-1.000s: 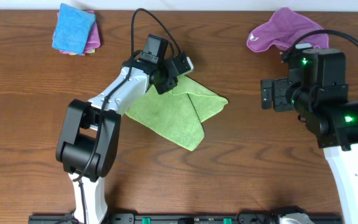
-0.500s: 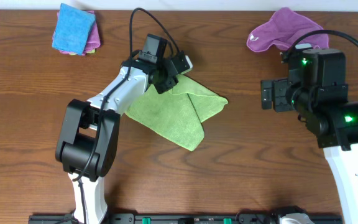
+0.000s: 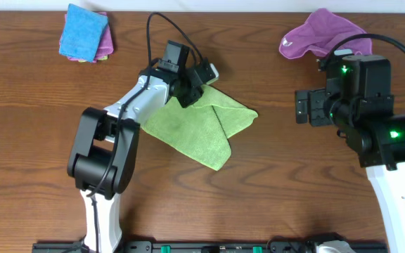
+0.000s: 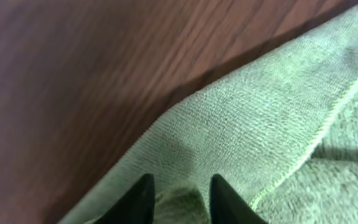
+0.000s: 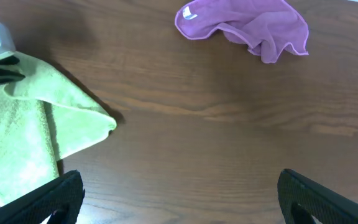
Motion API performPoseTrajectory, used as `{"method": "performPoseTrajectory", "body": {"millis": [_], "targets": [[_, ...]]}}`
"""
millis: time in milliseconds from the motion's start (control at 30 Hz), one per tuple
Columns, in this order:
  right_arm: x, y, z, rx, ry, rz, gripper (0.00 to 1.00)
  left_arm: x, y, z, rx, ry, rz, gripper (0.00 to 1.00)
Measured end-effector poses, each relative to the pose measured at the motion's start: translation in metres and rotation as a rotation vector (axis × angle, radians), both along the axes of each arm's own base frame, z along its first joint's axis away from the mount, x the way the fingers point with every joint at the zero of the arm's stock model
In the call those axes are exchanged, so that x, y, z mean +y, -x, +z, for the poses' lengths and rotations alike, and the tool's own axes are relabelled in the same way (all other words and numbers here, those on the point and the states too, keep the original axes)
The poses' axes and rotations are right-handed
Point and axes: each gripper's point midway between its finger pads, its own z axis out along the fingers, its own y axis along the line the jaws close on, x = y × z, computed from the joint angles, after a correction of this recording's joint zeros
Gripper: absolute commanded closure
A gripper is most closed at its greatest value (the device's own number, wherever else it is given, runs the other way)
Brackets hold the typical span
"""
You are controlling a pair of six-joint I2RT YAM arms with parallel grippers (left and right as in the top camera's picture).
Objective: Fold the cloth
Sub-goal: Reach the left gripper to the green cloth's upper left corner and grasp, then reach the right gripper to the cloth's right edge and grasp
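Observation:
The green cloth's flap (image 3: 223, 102) is crooked and its outer corner is away from the robot's left gripper, so the robot's right gripper should press down on that corner (image 3: 253, 114) with closed fingers and pull the flap's edge straight.
The green cloth (image 3: 188, 130) lies partly folded on the wooden table, with one flap laid over its right side. My left gripper (image 3: 188, 90) is at the cloth's far corner. In the left wrist view its fingertips (image 4: 179, 199) are close together with a bunch of the green cloth (image 4: 260, 106) pinched between them. My right gripper (image 3: 302, 107) hangs to the right of the cloth, open wide and empty over bare wood (image 5: 179, 193). The cloth's right corner shows in the right wrist view (image 5: 23, 124).
A crumpled purple cloth (image 3: 322, 34) lies at the back right and also shows in the right wrist view (image 5: 247, 25). A stack of folded blue and pink cloths (image 3: 84, 29) sits at the back left.
The left arm's elbow has shifted slightly to the right. Its gripper stays at the cloth's far corner. The right arm has not moved.

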Motion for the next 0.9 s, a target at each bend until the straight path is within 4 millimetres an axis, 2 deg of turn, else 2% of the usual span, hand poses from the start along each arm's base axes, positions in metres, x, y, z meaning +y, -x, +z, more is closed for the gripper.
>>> {"method": "performPoseTrajectory", "body": {"millis": [33,167,333,367,433,533,667,733,767,867,900], "targets": [[0.0,0.0,0.0,0.0,0.0,0.0,0.01,0.0,0.0,-0.002,0.002,0.0,0.001,0.94],[0.0,0.0,0.0,0.0,0.0,0.0,0.01,-0.002,-0.004,0.001,-0.012,0.011,0.011,0.94],[0.0,0.0,0.0,0.0,0.0,0.0,0.01,-0.004,-0.019,0.01,-0.073,0.035,0.044,0.94],[0.0,0.0,0.0,0.0,0.0,0.0,0.01,-0.004,-0.021,0.01,-0.079,0.036,0.05,0.88],[0.0,0.0,0.0,0.0,0.0,0.0,0.01,-0.003,-0.022,0.01,-0.08,0.031,0.055,0.63],[0.0,0.0,0.0,0.0,0.0,0.0,0.01,-0.002,-0.02,0.008,-0.062,0.03,0.074,0.47],[0.0,0.0,0.0,0.002,-0.001,0.001,0.01,-0.001,-0.018,0.007,-0.048,0.03,0.083,0.35],[0.002,0.0,-0.002,0.007,-0.008,0.008,0.01,0.0,-0.018,0.007,-0.048,0.029,0.083,0.19],[0.004,-0.002,-0.004,0.016,-0.016,0.015,0.01,0.001,-0.019,0.007,-0.041,0.033,0.095,0.05],[0.008,-0.007,-0.017,0.057,-0.023,0.026,0.04,0.008,-0.018,0.01,-0.014,0.039,0.147,0.05],[0.01,-0.011,-0.026,0.087,-0.025,0.029,0.08,0.015,-0.017,0.014,0.002,0.041,0.176,0.04]]}}
